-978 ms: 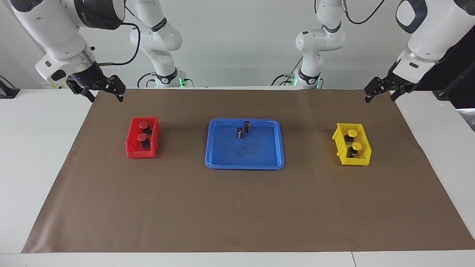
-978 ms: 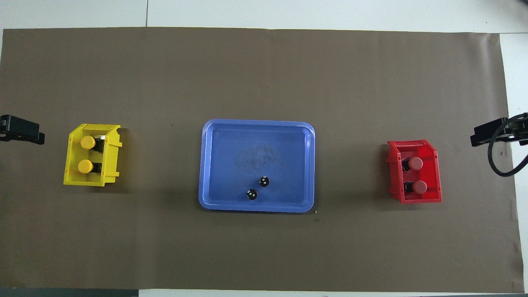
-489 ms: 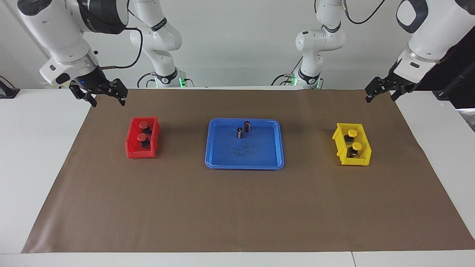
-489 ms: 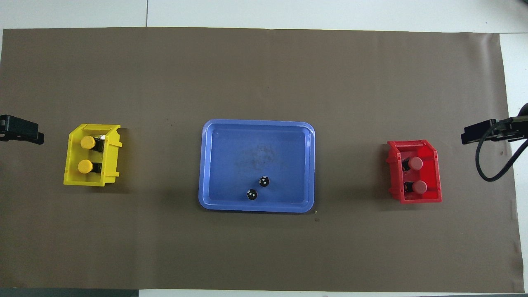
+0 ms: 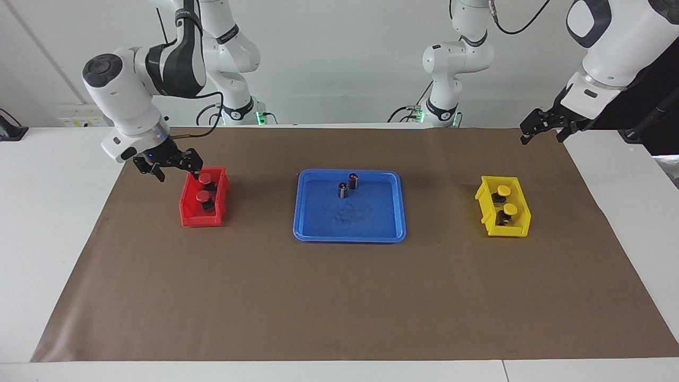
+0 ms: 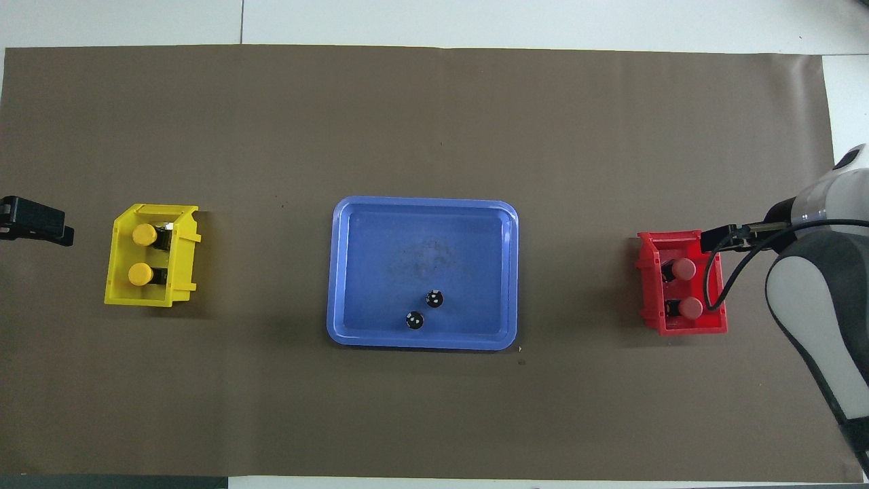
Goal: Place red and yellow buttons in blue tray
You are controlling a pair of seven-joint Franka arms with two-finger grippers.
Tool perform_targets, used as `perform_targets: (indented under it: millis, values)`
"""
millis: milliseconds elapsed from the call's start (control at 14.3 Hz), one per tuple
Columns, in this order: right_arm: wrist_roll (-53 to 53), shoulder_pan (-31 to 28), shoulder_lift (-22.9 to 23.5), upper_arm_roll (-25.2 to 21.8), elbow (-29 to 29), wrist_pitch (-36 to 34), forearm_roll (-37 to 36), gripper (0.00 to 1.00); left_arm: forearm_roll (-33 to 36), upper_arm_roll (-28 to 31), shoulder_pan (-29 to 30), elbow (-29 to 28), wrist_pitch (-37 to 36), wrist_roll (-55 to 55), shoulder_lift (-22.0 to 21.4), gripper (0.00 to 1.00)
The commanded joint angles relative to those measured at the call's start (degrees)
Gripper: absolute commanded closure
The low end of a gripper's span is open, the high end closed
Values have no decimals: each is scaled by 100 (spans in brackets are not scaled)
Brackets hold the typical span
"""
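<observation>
The yellow button [image 6: 141,274] will come out in one piece, base and cap together, when I lift it, since a black base [image 6: 159,276] sits against the yellow cap.
Two red buttons [image 5: 205,179] [image 5: 202,197] sit in the red bin [image 5: 185,211]; they also show in the overhead view [image 6: 683,269] [image 6: 691,308]. Two yellow buttons [image 5: 504,190] [image 5: 510,209] sit in the yellow bin [image 5: 522,227], seen from overhead too [image 6: 144,235] [image 6: 140,274]. The blue tray [image 5: 371,220] [image 6: 380,238] lies between the bins and holds no buttons. My right gripper [image 5: 179,170] is open, low over the red bin's rim. My left gripper [image 5: 542,132] is open and waits raised over the mat's edge by the yellow bin.
Two small dark cylinders [image 5: 353,180] [image 5: 343,190] stand in the blue tray, on its side nearer the robots. A brown mat [image 5: 339,302] covers the white table. The right arm's forearm [image 6: 815,319] hangs over the mat beside the red bin.
My right gripper has come down by the red bin's rim. The left gripper has barely moved. Buttons, bins and tray are unmoved.
</observation>
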Motion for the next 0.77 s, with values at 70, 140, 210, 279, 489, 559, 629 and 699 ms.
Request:
perform_targets:
  millis: [70,140,210,279,489,559,629,699]
  values:
    - [-100,105,-3,3,-449,567,77,25,-39,-9,17,-868,709,173,-457,0]
    - [-91,96,32,3,-467,630,86,25,-39,-9,35,-947,770,479,-492,0]
    - [-83,88,111,3,-467,656,86,28,-39,-9,52,-1061,901,786,-536,0]
    - [-83,70,164,3,-467,674,86,29,-39,-9,96,-1201,1155,911,-598,0]
    - [31,26,348,3,-546,990,86,30,-39,-9,167,-1501,1561,921,-537,4]
    - [110,43,366,3,-555,1026,86,33,-39,-9,167,-1554,1675,878,-450,7]
    - [189,70,367,3,-581,1035,86,35,-48,-9,167,-1659,1754,851,-449,7]
    - [225,79,367,3,-599,1052,77,35,-48,-9,184,-1764,1825,851,-449,7]
